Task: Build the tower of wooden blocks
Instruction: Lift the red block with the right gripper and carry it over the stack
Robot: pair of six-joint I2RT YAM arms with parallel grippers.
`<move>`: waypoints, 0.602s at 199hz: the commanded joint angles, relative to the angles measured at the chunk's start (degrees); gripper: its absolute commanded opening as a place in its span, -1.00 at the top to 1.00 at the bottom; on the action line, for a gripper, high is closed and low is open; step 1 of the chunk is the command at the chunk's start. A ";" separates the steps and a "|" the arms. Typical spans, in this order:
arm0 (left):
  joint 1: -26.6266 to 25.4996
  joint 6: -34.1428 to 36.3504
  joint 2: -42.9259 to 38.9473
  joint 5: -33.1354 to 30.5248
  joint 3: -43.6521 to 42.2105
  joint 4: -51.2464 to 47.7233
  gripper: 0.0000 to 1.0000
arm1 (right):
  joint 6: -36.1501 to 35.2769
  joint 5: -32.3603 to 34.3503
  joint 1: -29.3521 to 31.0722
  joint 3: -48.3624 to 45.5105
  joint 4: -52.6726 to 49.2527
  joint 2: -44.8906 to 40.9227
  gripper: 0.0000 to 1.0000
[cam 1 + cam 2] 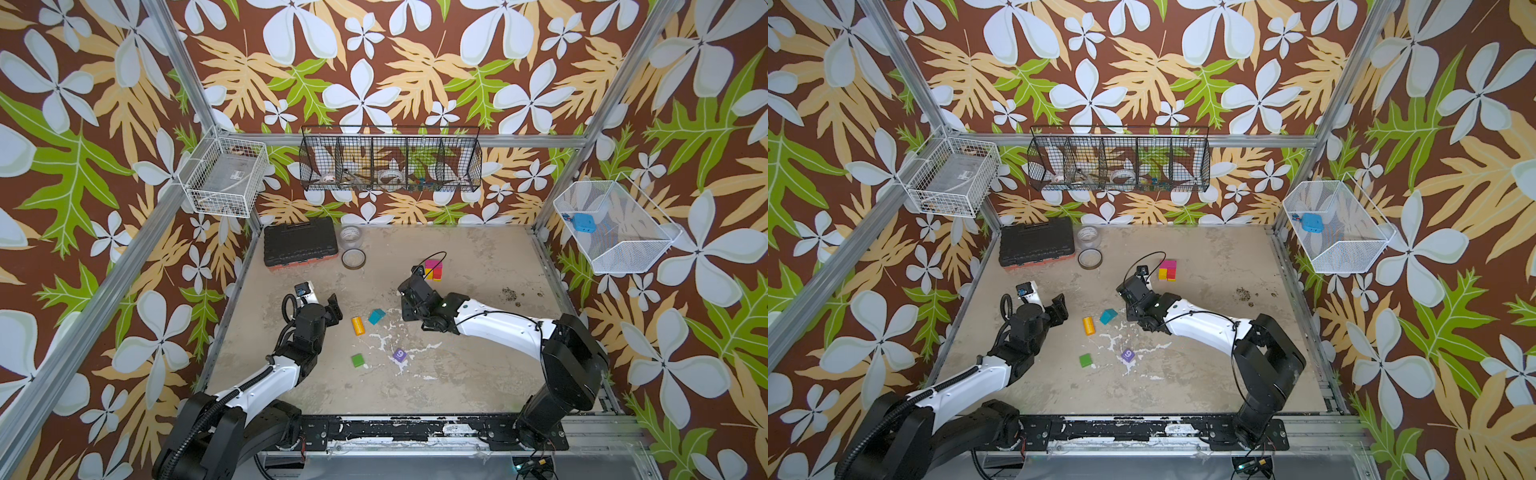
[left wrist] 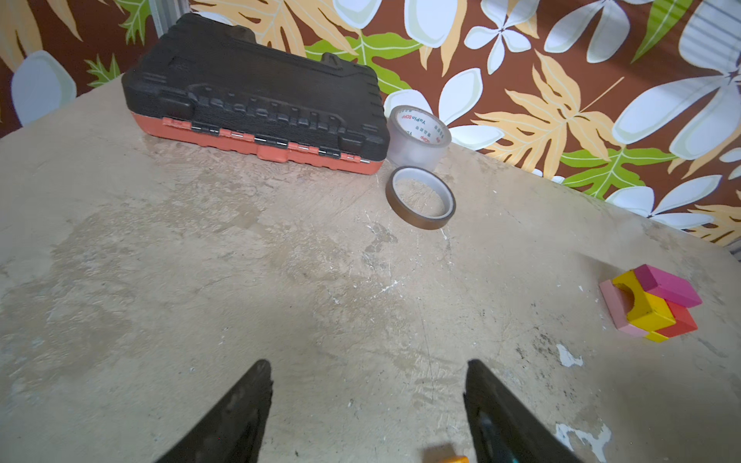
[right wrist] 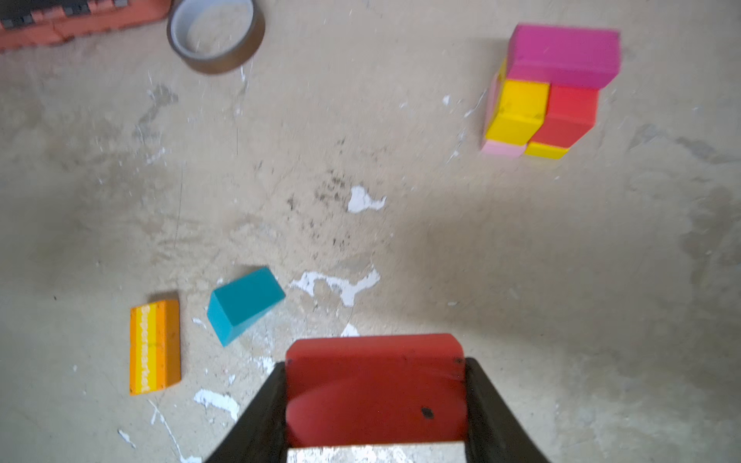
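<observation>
My right gripper keeps going to the tower's open top (image 1: 1166,273) beside the magenta brick and lets go there, as the red block (image 3: 375,389) is parallel to that brick.
The tower (image 1: 433,269) (image 1: 1167,270) stands at the back middle of the table: pink, yellow and red blocks with a magenta brick on top (image 3: 563,54) (image 2: 665,285). My right gripper (image 3: 375,360) (image 1: 404,291) hangs in front of and left of it, shut on a red block (image 3: 377,401). Loose on the table lie an orange block (image 1: 358,325) (image 3: 154,346), a teal block (image 1: 376,316) (image 3: 244,304), a green block (image 1: 358,360) and a purple cube (image 1: 399,355). My left gripper (image 2: 367,362) (image 1: 334,309) is open and empty, just left of the orange block.
A black toolbox (image 1: 299,243) (image 2: 256,104) lies at the back left, with a clear tape roll (image 1: 351,237) and a brown tape ring (image 1: 353,258) (image 3: 216,36) beside it. Wire baskets (image 1: 390,162) hang on the walls above the table.
</observation>
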 commanded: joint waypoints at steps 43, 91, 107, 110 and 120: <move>0.04 0.94 -0.78 0.61 -0.75 2.54 -0.59 | -1.70 2.17 -9.52 6.42 -5.02 2.35 0.34; 0.09 0.94 -0.16 0.56 -0.40 2.48 -0.59 | -3.77 -0.67 -14.41 10.87 -5.48 7.89 0.38; 0.10 0.95 -0.04 0.60 -0.31 2.35 -0.59 | -4.39 -1.58 -15.30 13.02 -5.81 10.09 0.38; 0.08 0.94 -0.01 0.53 -0.31 2.35 -0.59 | -4.50 -1.64 -15.48 13.42 -5.87 10.54 0.38; 0.12 0.94 0.02 0.45 -0.25 2.39 -0.59 | -4.94 -2.12 -15.87 14.64 -6.10 11.90 0.38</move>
